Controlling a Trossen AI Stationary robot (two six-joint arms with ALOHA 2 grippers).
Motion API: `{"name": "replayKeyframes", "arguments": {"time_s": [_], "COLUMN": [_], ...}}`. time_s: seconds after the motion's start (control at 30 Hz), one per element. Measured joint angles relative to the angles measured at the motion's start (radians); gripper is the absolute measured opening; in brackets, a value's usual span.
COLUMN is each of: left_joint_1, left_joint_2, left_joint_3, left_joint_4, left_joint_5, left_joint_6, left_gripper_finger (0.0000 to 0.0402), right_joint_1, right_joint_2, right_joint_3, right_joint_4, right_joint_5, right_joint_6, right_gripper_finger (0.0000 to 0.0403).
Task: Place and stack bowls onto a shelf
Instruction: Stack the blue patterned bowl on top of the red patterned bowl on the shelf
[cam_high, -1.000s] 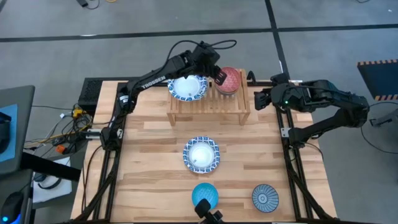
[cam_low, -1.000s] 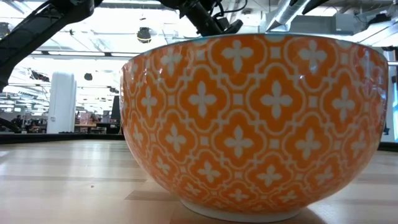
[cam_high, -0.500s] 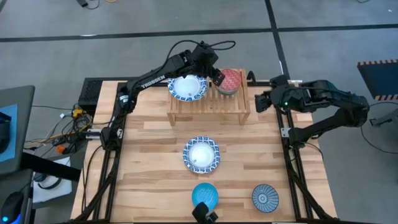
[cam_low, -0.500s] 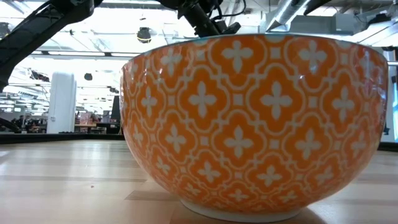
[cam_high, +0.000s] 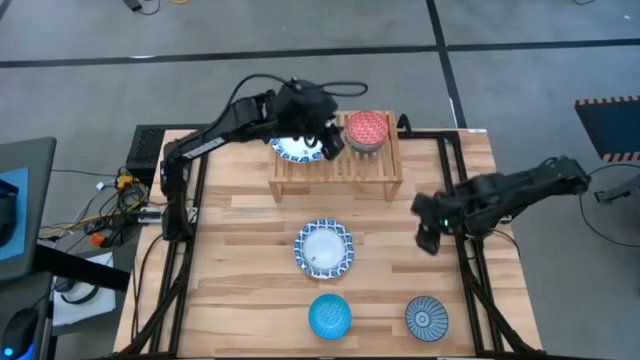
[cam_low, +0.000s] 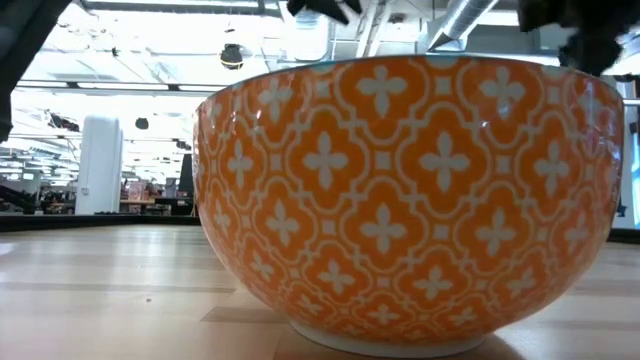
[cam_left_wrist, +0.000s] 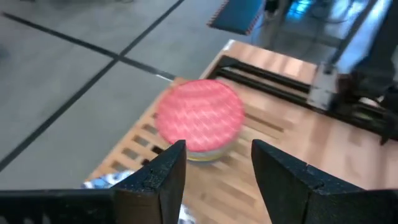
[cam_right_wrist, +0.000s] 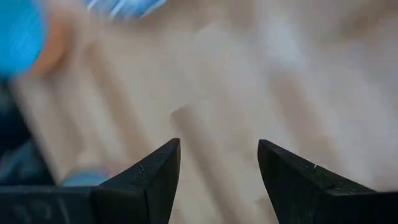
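Note:
The red bowl's opening is about as wide as the dark-blue radial bowl, so the dark-blue bowl should cover the whole red inside when the robot stacks it.
A red bowl stands on the right half of the light-wood shelf. On the left half sits a white bowl with a blue rim, partly hidden by my left gripper. That gripper hovers open between the two bowls. My right gripper is open above bare table, to the right of another white bowl. A bright blue bowl and a dark-blue radial bowl rest near the near edge. The low view is filled by an orange-patterned bowl wall.
The shelf stands at the table's far edge, between dark frame rails along both sides. Bare wood lies left of the middle bowl and between shelf and bowls. A cable bundle hangs off the left side.
My left gripper has drawn back from the red bowl's left rim toward the table's left, and its arm has swung left; the red bowl stays on the shelf. My right arm has swept from the far right corner toward the near edge and now hangs right of the middle white bowl.

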Motion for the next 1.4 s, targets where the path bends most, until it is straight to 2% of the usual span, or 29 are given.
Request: {"name": "replayKeyframes", "arguments": {"time_s": [0.13,0.23,0.43,0.57,0.7,0.87,0.97,1.13,1.4], "left_joint_1": [-0.085,-0.158,-0.231,-0.248,-0.274,-0.340,-0.371,-0.431,-0.486], "left_joint_2": [-0.001,-0.005,-0.107,-0.236,-0.431,-0.632,-0.706,-0.733,-0.719], "left_joint_3": [-0.062,-0.169,-0.392,-0.576,-0.829,-1.124,-1.244,-1.351,-1.374], "left_joint_4": [0.001,0.048,0.196,0.328,0.532,0.734,0.845,0.941,0.949], "left_joint_5": [-0.073,-0.152,-0.168,-0.161,-0.133,-0.134,-0.118,-0.079,-0.075], "left_joint_6": [-0.037,-0.062,-0.073,-0.082,-0.118,-0.150,-0.159,-0.119,-0.140], "left_gripper_finger": [0.0167,0.0167,0.0167,0.0167,0.0167,0.0167,0.0167,0.0167,0.0167], "right_joint_1": [0.136,0.232,0.346,0.398,0.423,0.460,0.486,0.531,0.548], "right_joint_2": [-0.012,-0.004,0.053,0.111,0.184,0.254,0.295,0.358,0.461], "right_joint_3": [-0.137,-0.195,-0.211,-0.213,-0.209,-0.152,-0.111,-0.091,-0.089], "right_joint_4": [0.176,0.264,0.290,0.313,0.348,0.365,0.352,0.339,0.319], "right_joint_5": [-0.105,-0.110,-0.067,-0.049,-0.049,-0.049,-0.049,-0.050,-0.056], "right_joint_6": [-0.015,0.002,0.113,0.232,0.360,0.420,0.428,0.441,0.419], "right_gripper_finger": [0.0240,0.0240,0.0240,0.0240,0.0240,0.0240,0.0240,0.0240,0.0240]}}
